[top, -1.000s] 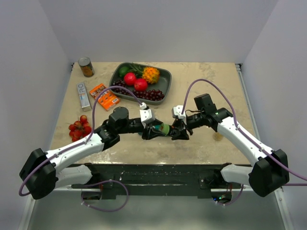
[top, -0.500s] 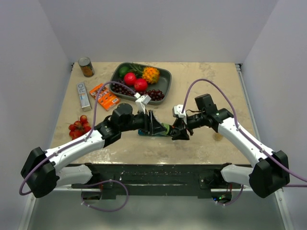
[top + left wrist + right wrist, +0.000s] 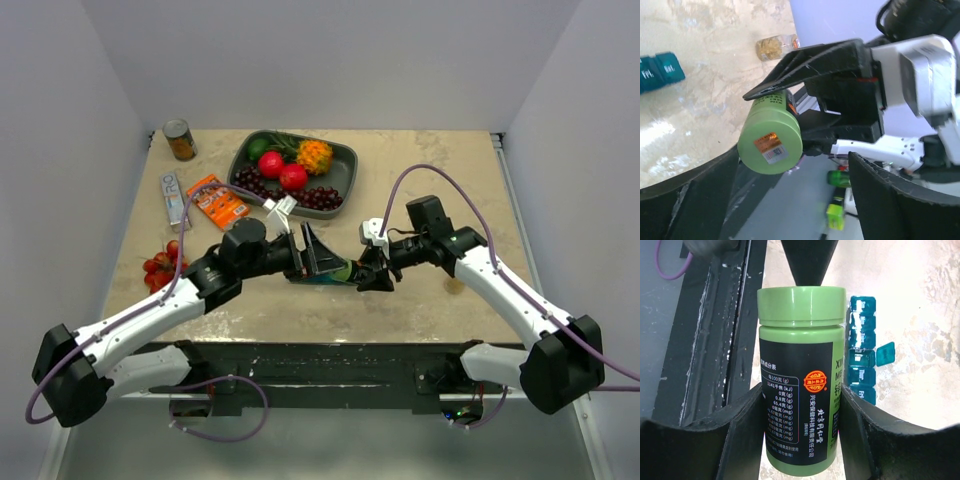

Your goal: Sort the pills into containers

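The robot's left gripper is rolled a long way over around the bottle's closed cap point(image 3: 771, 142). It should move back and roll level first, and then grip the cap point(image 3: 341, 271) to twist it.
My right gripper point(image 3: 368, 276) is shut on a green pill bottle with a black label point(image 3: 801, 375), held sideways well above the table; its cap points at my left gripper point(image 3: 312, 255). The bottle also shows in the top view point(image 3: 346, 270) and the left wrist view point(image 3: 771, 139). My left gripper point(image 3: 795, 200) is wide open, with the cap end between its fingers and touching neither. The teal-blue pill organizer point(image 3: 862, 357) lies on the table under the bottle, one lid point(image 3: 885, 353) open. It also shows in the top view point(image 3: 318, 281) and the left wrist view point(image 3: 659, 72).
A dark grey fruit tray point(image 3: 343, 178) stands at the back. A can point(image 3: 180, 140), a white tube point(image 3: 175, 198), an orange packet point(image 3: 217, 201) and cherry tomatoes point(image 3: 165, 266) lie at the left. A small tan bottle point(image 3: 776, 46) lies beyond the right arm.
My left gripper has come off the bottle's cap end, opened wide and drawn back a little to the left while turning. The right gripper and bottle have stayed put.
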`<act>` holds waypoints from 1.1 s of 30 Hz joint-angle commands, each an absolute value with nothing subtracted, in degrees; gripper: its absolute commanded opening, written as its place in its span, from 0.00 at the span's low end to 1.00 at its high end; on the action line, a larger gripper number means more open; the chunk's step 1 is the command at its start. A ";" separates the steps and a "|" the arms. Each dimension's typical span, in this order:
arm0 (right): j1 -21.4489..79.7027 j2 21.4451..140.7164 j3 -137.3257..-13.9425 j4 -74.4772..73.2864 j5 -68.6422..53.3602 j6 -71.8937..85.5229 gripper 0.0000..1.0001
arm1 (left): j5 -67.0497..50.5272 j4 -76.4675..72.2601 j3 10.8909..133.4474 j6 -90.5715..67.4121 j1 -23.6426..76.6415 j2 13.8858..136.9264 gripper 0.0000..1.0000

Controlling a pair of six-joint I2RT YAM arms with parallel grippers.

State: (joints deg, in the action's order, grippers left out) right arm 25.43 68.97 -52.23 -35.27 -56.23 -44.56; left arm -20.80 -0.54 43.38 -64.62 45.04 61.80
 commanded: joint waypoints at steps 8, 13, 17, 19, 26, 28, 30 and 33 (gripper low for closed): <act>25.22 67.41 -52.73 -34.72 -58.36 -46.14 0.00 | -22.49 18.54 47.90 -32.36 40.61 54.59 0.99; 25.22 67.67 -52.82 -35.07 -58.71 -46.75 0.00 | -23.90 17.16 47.38 -17.60 39.64 49.84 1.00; 25.14 67.68 -52.91 -35.68 -59.24 -47.46 0.00 | -26.80 8.37 42.47 -5.31 39.64 42.74 1.00; 25.05 67.76 -52.82 -36.03 -59.50 -48.16 0.00 | -26.81 2.67 40.26 -2.30 39.64 40.27 1.00; 25.05 67.67 -52.74 -36.91 -60.20 -49.39 0.00 | -28.73 -4.39 38.40 7.89 39.64 42.53 1.00; 25.14 67.59 -52.73 -36.83 -60.20 -49.57 0.00 | -31.27 -5.01 38.41 9.66 39.73 43.85 1.00; 25.05 67.50 -52.65 -37.00 -60.21 -49.66 0.00 | -32.51 -6.23 38.06 10.81 39.64 44.47 1.00; 25.05 67.41 -52.56 -36.91 -60.38 -49.75 0.00 | -34.62 -7.99 37.71 11.25 39.64 45.70 1.00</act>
State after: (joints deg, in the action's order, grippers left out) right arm 25.32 68.95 -52.23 -36.77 -57.19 -48.29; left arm -29.91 -1.30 38.11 6.35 39.81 45.06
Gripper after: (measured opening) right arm 0.548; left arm 0.994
